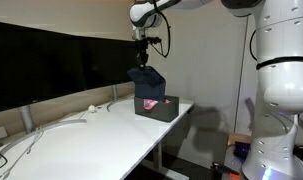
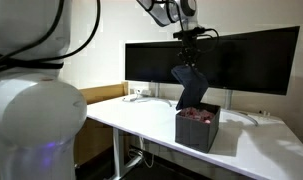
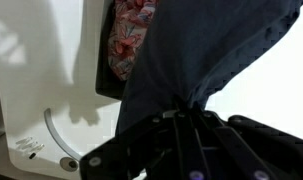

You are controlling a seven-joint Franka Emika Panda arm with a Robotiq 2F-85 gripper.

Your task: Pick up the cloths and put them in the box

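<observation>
I should move my gripper back across the box's open top (image 2: 208, 108) before I lower the cloth, because the navy cloth's lower end (image 2: 181, 105) is hanging over the box's rim.
My gripper (image 1: 141, 62) (image 2: 188, 63) (image 3: 187, 112) is shut on the top of the dark navy cloth (image 1: 147, 83) (image 2: 188, 86) (image 3: 206, 55). That cloth hangs down from the fingers above the box (image 1: 157, 108) (image 2: 196, 130), its lower end reaching the box's open top. The pink-red floral cloth (image 1: 151, 102) (image 2: 199, 114) (image 3: 128, 35) lies inside the box. In the wrist view the navy cloth covers about a quarter of the picture and hides much of the box.
Large black monitors (image 1: 51, 65) (image 2: 246, 60) stand along the back of the white table (image 1: 91, 135) (image 2: 141, 115). White cables (image 1: 36, 138) (image 3: 56, 135) trail over the tabletop. The box stands close to the table's edge.
</observation>
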